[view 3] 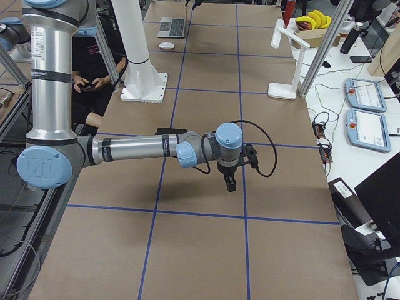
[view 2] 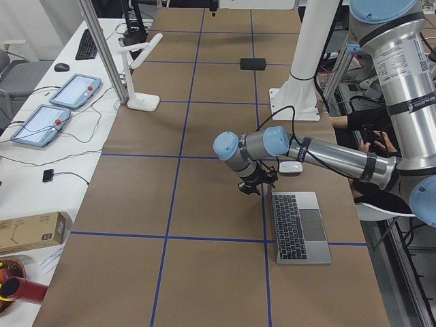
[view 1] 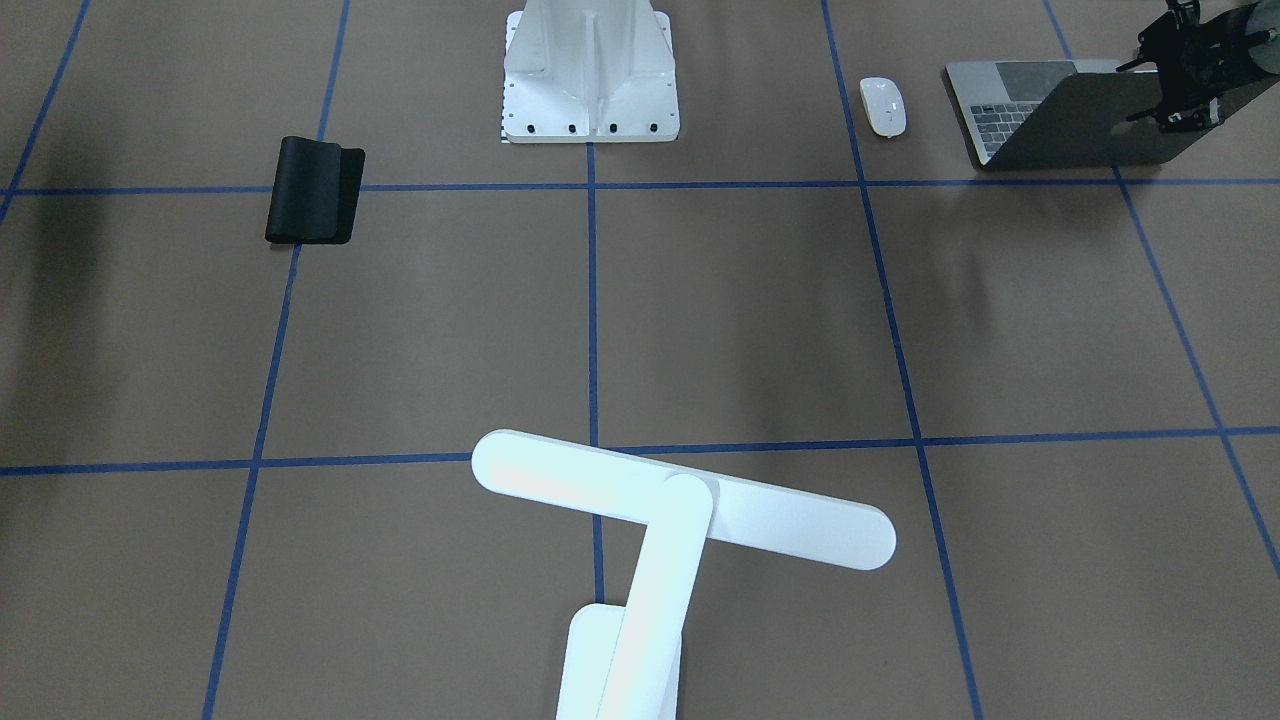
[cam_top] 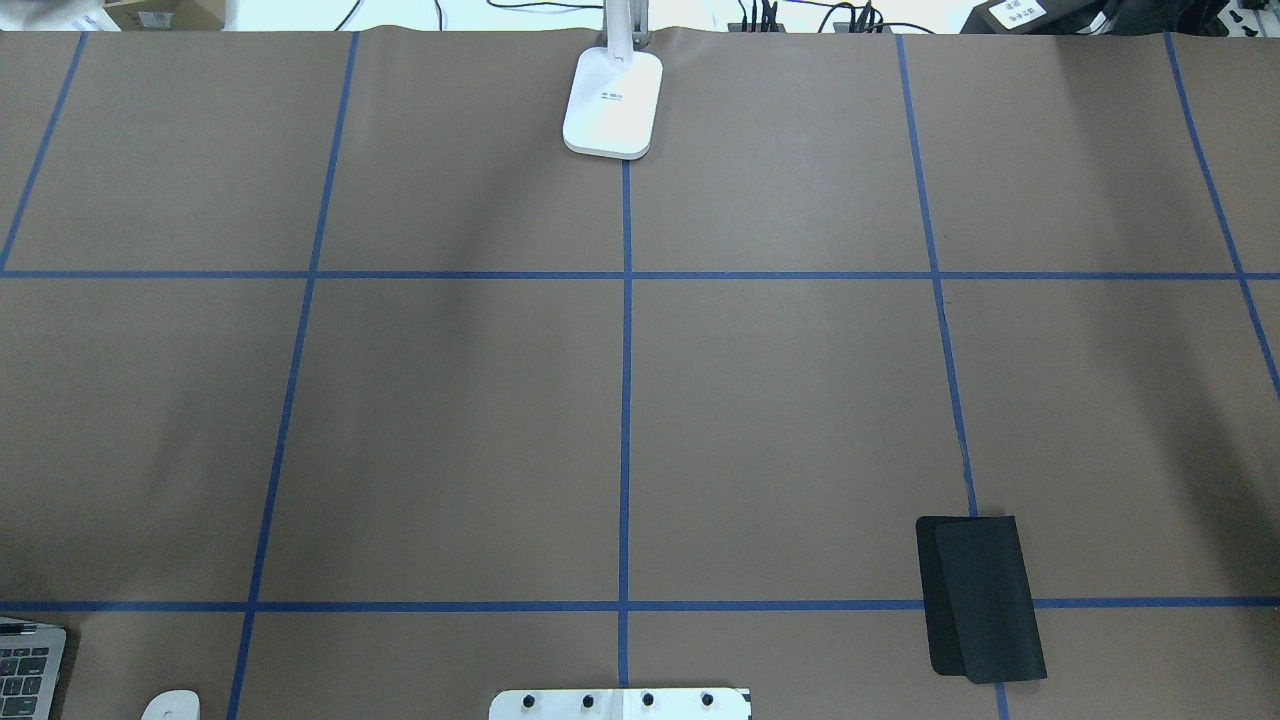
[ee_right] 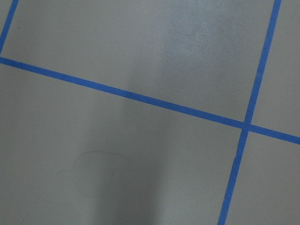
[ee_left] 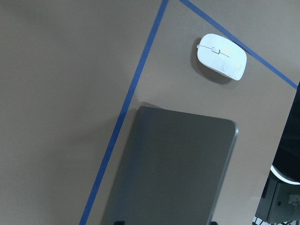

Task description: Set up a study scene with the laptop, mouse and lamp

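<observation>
I am about to carry the partly open lid, which joins the keyboard base (view 1: 993, 114) along its lower edge (view 1: 1074, 166), so the keyboard base will come along, still open.
The laptop (view 1: 1080, 125) stands partly open at the robot's near left; its grey lid back shows in the lower middle of the left wrist view (ee_left: 173, 173). My left gripper (view 1: 1145, 92) is at the lid's free edge, jaws apart; I cannot tell if it touches the lid. The white mouse (view 1: 883, 105) lies beside the laptop and also shows in the left wrist view (ee_left: 221, 56). The white lamp (view 1: 680, 510) stands at the table's far middle edge, with its base (cam_top: 612, 103) in the overhead view. My right gripper (view 3: 229, 183) hangs over bare table; I cannot tell if it is open or shut.
A black mouse pad (view 1: 313, 190), partly folded, lies on the robot's near right. The white ribbed pedestal (view 1: 590, 70) stands at the robot's base. Blue tape lines divide the brown table (cam_top: 780, 420). Operator tablets (view 3: 365, 94) lie beyond the table's far edge.
</observation>
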`<action>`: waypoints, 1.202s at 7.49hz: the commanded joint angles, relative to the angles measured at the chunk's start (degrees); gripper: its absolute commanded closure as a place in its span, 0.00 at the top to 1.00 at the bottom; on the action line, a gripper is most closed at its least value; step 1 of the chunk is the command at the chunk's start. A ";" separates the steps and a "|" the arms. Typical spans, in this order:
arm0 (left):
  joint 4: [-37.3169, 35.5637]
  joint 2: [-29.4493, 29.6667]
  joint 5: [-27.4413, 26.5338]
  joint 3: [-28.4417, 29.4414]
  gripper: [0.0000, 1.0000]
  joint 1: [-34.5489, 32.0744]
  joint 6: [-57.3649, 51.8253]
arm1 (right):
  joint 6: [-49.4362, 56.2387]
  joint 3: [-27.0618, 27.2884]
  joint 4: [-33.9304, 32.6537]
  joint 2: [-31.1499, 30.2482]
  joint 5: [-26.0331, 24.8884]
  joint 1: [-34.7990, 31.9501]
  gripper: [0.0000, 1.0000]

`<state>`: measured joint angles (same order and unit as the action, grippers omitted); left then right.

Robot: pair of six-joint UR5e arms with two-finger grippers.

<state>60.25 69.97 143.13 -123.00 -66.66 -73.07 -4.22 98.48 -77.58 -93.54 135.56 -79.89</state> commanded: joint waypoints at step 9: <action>0.48 -0.09 -0.05 -1.88 0.00 0.92 -3.22 | -0.09 -0.92 0.06 0.03 0.05 0.70 1.00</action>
<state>60.80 69.82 143.11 -124.25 -65.53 -76.29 -4.24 97.75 -77.55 -93.51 135.58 -79.45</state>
